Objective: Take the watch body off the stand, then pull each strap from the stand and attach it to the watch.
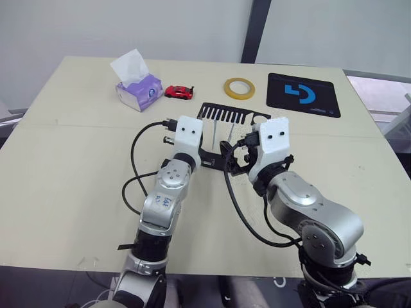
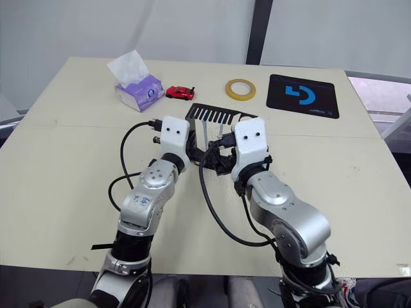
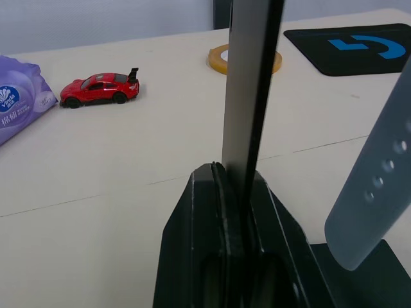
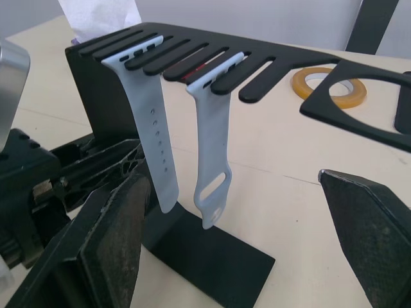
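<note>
I expect the loop-end strap (image 4: 212, 135) to come free when I pull and the stand to stay in place, as the stand's slot (image 4: 207, 86) holding it is open in front.
The black stand (image 4: 192, 45) rises at mid-table, its slotted top plate (image 1: 225, 114) facing me. Two pale straps hang from the slots: one with small holes (image 4: 157, 141) and one with a loop end (image 4: 215, 147). My left gripper (image 3: 225, 173) is shut on the stand's upright plate (image 3: 247, 96), which shows edge-on as a thin silvery slab standing up from the fingers. In the right wrist view part of my left arm (image 4: 13, 83) sits at the edge. My right gripper (image 4: 234, 186) is open, its fingers spread wide in front of the hanging straps and above the stand's base (image 4: 218, 253).
A purple tissue pack (image 1: 138, 90), a red toy car (image 1: 179, 92), a yellow tape roll (image 1: 239, 88) and a black mouse pad (image 1: 302, 94) lie along the far side of the table. Both arms crowd the stand from the near side.
</note>
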Tool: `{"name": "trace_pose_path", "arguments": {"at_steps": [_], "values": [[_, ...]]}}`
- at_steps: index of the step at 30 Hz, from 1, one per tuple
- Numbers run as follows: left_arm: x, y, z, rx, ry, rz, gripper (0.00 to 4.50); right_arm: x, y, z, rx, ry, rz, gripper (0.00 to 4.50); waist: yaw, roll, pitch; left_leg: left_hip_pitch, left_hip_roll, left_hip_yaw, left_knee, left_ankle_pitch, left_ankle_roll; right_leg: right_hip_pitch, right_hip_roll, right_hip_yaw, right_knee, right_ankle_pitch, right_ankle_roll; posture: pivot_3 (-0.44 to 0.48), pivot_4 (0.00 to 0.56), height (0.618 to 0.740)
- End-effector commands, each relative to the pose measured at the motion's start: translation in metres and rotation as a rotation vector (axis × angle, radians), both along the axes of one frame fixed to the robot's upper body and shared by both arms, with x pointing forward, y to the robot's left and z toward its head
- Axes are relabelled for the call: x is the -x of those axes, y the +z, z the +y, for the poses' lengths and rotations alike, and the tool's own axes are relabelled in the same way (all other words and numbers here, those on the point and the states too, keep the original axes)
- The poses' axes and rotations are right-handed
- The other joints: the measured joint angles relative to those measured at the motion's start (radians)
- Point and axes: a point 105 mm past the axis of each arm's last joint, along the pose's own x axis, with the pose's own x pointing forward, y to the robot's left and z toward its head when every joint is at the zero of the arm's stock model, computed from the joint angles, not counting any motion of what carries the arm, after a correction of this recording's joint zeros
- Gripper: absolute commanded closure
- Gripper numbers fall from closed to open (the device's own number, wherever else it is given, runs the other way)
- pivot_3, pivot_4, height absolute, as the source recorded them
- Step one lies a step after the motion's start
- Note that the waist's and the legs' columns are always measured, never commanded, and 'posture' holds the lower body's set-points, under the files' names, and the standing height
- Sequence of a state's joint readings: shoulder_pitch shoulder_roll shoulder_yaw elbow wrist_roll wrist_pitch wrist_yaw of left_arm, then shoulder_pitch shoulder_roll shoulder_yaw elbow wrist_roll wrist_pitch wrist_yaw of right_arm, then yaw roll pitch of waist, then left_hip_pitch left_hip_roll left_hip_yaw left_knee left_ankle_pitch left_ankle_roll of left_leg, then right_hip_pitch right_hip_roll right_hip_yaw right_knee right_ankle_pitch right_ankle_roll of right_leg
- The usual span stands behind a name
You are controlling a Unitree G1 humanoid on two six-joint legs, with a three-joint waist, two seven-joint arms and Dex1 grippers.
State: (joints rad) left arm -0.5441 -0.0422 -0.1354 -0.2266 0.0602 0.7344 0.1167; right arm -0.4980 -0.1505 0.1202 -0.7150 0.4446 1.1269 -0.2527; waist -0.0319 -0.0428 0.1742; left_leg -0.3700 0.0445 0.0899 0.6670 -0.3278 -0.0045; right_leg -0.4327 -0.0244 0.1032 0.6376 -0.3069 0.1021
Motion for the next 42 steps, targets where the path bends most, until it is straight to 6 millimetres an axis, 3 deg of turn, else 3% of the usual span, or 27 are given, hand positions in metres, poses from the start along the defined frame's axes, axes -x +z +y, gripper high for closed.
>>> {"name": "trace_pose_path", "arguments": {"at_steps": [1,3,5,16,42], "values": [[0.0,0.007,0.001,0.009,0.02,-0.031,4.5,-0.002,0.01,0.003,-0.019,-0.019,-0.047,0.26,0.0,0.0,0.0,0.0,0.0,0.0,0.0,0.0,0.0,0.0,0.0,0.0,0.0,0.0,0.0,0.0,0.15,0.738],[0.001,0.007,0.0,0.01,0.02,-0.032,4.5,-0.004,0.009,0.005,-0.026,-0.029,-0.048,0.83,-0.001,0.0,0.0,0.0,0.0,0.0,0.0,0.0,0.0,0.0,0.0,-0.001,0.0,0.0,0.0,0.0,0.15,0.738],[0.001,0.007,0.0,0.011,0.019,-0.032,4.5,-0.006,0.01,0.006,-0.029,-0.038,-0.055,1.69,-0.001,0.0,0.0,0.0,0.0,0.0,0.0,0.0,0.0,0.0,0.0,-0.002,0.0,0.0,0.0,0.0,0.15,0.738],[-0.002,0.011,-0.003,0.007,0.014,-0.043,4.5,-0.019,0.013,0.014,-0.049,-0.071,-0.082,1.69,-0.002,0.0,0.0,-0.001,0.0,0.0,0.0,0.0,0.0,-0.001,-0.001,-0.008,0.001,0.0,0.0,0.0,0.15,0.738],[-0.005,0.014,-0.005,0.023,0.01,-0.052,4.5,-0.026,0.0,0.02,-0.064,-0.145,-0.11,1.69,-0.003,0.0,0.0,-0.001,0.0,0.0,0.0,0.0,-0.001,-0.002,-0.001,-0.009,0.002,0.0,0.0,0.0,0.15,0.738]]}}
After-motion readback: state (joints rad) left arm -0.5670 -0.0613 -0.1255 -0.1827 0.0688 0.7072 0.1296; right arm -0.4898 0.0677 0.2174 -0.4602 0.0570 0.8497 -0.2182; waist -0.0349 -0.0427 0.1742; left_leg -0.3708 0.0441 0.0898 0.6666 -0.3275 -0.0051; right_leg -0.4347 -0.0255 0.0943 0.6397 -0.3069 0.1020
